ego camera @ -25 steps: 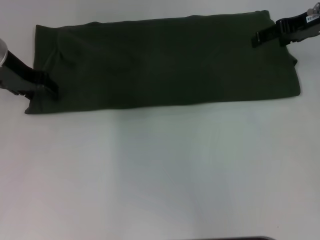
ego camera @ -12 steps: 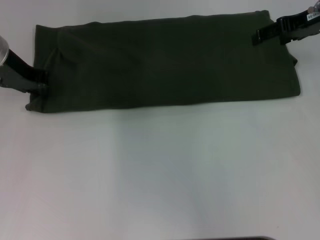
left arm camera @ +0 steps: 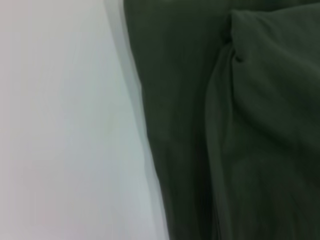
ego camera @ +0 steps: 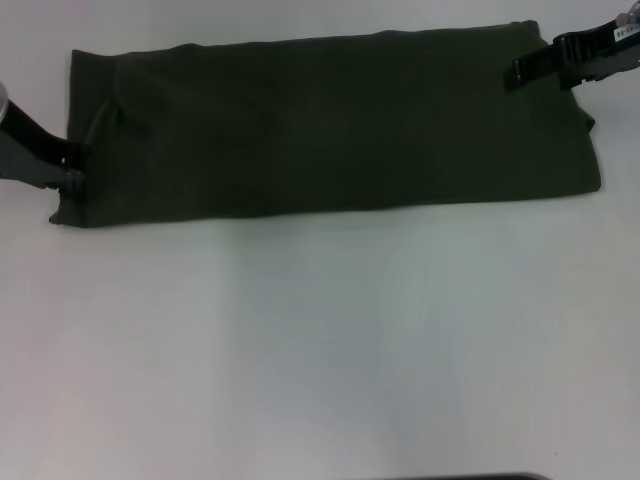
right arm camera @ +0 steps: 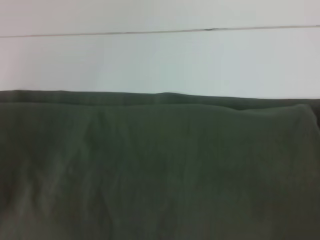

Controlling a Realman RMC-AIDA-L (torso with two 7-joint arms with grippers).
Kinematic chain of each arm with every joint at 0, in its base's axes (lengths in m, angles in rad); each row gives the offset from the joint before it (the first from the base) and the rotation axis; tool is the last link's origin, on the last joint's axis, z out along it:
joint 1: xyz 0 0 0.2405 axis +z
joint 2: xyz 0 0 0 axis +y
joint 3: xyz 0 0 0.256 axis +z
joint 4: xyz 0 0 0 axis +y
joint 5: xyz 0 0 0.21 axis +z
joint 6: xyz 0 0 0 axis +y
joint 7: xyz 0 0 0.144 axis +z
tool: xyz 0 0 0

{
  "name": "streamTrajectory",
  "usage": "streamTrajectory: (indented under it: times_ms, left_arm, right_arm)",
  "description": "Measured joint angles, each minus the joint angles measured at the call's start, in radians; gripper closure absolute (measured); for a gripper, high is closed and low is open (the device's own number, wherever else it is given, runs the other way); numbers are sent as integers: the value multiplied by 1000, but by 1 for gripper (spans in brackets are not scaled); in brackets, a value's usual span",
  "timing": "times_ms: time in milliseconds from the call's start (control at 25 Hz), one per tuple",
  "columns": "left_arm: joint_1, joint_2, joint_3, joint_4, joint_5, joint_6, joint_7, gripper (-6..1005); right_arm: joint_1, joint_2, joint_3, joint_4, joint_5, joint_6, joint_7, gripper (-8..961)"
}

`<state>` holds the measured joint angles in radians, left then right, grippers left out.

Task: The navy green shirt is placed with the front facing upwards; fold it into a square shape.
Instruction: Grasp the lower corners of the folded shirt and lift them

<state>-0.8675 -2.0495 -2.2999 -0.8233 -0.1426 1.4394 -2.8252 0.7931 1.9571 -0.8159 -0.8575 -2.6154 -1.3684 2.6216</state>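
A fold of the shirt (ego camera: 113, 94) is bunched up beyond my left gripper, so next my left gripper opens and reaches over that fold before it takes the shirt's front corner (ego camera: 62, 218).
The navy green shirt (ego camera: 330, 125) lies folded into a long dark strip across the far part of the white table, plain side up, with no lettering showing. My left gripper (ego camera: 70, 168) sits at the strip's left end, near its front corner. The left wrist view shows a raised fold of the shirt (left arm camera: 240, 140) beside bare table. My right gripper (ego camera: 520, 74) hovers at the strip's far right corner. In the right wrist view the shirt (right arm camera: 160, 170) fills the lower half, and its straight folded edge runs across the picture.
White table (ego camera: 320, 350) stretches from the shirt to the front edge. A thin seam line (right arm camera: 160, 31) crosses the table surface beyond the shirt. A dark strip (ego camera: 470, 477) shows at the very front edge.
My left gripper has drawn back leftward, from over the shirt's left end to its very edge. The right gripper has barely moved. The shirt stays in place.
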Motion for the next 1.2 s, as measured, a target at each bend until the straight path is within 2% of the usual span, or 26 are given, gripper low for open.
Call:
streamTrajectory:
  times_ms: [240, 520, 960, 1160, 1200]
  left_arm:
    - [32, 2, -9, -52, -7, 43, 7, 993]
    - [59, 7, -9, -59, -6, 57, 7, 990]
    - [61, 7, -6, -56, -4, 46, 8, 978]
    - [82, 8, -10, -118, 1, 36, -20, 973]
    - [92, 10, -11, -141, 2, 31, -31, 937]
  right_arm:
    - [-2, -1, 11, 1, 0, 0, 0, 19]
    - [-2, -2, 12, 6, 0, 1, 0, 18]
    - [2, -1, 12, 9, 0, 2, 0, 18]
    - [2, -1, 12, 9, 0, 2, 0, 18]
    - [2, -1, 12, 9, 0, 2, 0, 18]
